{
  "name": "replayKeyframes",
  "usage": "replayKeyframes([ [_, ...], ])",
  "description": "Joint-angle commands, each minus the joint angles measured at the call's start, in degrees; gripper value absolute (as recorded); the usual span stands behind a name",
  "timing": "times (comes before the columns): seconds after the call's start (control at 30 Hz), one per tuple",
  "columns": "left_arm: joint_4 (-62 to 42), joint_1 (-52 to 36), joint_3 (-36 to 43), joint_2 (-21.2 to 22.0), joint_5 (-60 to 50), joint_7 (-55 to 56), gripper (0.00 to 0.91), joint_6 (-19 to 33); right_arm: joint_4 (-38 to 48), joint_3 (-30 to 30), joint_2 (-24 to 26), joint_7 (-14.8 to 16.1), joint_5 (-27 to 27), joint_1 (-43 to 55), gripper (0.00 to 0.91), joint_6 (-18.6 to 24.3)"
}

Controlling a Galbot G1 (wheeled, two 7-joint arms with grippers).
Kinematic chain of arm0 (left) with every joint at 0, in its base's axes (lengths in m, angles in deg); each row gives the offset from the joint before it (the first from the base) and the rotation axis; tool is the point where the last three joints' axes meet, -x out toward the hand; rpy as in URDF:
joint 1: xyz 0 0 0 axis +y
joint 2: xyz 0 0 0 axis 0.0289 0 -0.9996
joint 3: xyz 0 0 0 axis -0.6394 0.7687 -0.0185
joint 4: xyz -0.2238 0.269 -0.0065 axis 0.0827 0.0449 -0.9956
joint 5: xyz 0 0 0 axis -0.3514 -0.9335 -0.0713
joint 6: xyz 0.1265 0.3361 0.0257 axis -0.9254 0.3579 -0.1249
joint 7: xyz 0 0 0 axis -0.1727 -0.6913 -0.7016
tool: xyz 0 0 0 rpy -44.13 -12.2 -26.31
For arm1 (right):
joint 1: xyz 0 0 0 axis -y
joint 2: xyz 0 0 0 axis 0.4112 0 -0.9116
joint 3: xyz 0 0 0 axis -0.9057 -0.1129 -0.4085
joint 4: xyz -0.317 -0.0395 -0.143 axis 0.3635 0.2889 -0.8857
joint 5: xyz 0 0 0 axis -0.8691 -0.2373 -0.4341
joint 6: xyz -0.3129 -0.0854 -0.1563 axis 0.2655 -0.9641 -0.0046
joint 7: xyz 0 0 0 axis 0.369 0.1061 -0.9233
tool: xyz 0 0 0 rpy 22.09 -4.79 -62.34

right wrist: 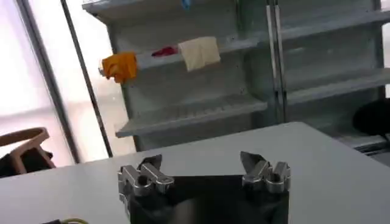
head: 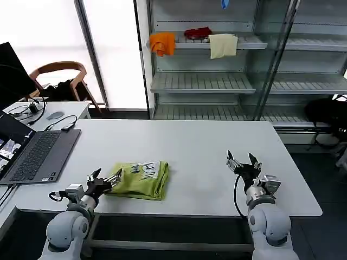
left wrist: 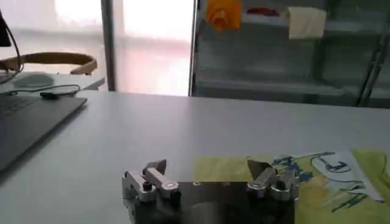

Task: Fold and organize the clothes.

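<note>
The T-shirt (head: 139, 181) will turn over as one folded bundle when the robot lifts and flips it, because the stacked layers (head: 158, 191) make a compact rectangle.
The clothes are one lime-green T-shirt (head: 142, 180), folded into a compact rectangle near the white table's front edge, with a white printed patch on top. In the left wrist view the T-shirt (left wrist: 317, 182) lies just beyond the fingers. My left gripper (head: 105, 178) stands open at the shirt's left edge, close to the cloth but holding nothing. Over at the table's front right my right gripper (head: 243, 161) is open and empty above bare table. The left gripper (left wrist: 208, 168) and the right gripper (right wrist: 202, 162) both show spread fingertips in their own wrist views.
A grey laptop (head: 37, 155) lies on the table (head: 195, 146) at the left. Behind the table stands a shelf unit (head: 217, 81) with orange (head: 162, 43), red (head: 197, 33) and cream (head: 223, 45) cloths. A wooden chair (head: 59, 73) and a side table with cables are at the far left.
</note>
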Motion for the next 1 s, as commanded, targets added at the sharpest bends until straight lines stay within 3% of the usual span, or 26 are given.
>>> replayKeyframes([
  [0.03, -3.6, 0.0, -1.2, -0.7, 0.1, -0.3, 0.907, -0.1, 0.8, 0.0, -0.2, 0.3, -0.5, 0.1, 0.907, 0.1],
  [0.2, -4.1, 0.1, -1.1, -0.4, 0.3, -0.4, 0.907, -0.1, 1.2, -0.1, -0.4, 0.1, -0.5, 0.5, 0.907, 0.1],
  [0.3, -3.7, 0.6, -0.9, -0.1, 1.0, -0.9, 0.766, 0.0, 1.5, -0.1, -0.3, 0.3, -0.5, 0.6, 0.907, 0.1],
  [0.5, -2.9, 1.3, -0.4, 0.6, 2.2, -1.6, 0.474, -0.1, 1.6, -0.2, -0.4, 0.3, -0.4, 0.7, 0.907, 0.1],
  [0.53, -2.8, 1.4, -0.3, 0.7, 2.5, -1.6, 0.363, -0.2, 1.5, -0.2, -0.4, 0.3, -0.4, 0.7, 0.907, 0.1],
  [0.57, -2.7, 1.4, -0.2, 0.8, 2.6, -1.5, 0.171, -0.3, 1.5, -0.2, -0.3, 0.2, -0.4, 0.7, 0.907, 0.1],
  [0.63, -2.6, 1.5, 0.0, 0.9, 2.7, -1.5, 0.040, -0.4, 1.4, -0.1, -0.3, 0.3, -0.4, 0.6, 0.907, 0.1],
  [1.0, -2.6, 1.4, 0.1, 1.1, 3.5, -1.5, 0.000, 0.4, 1.8, 0.3, -0.2, 0.2, -0.4, 0.2, 0.907, 0.3],
])
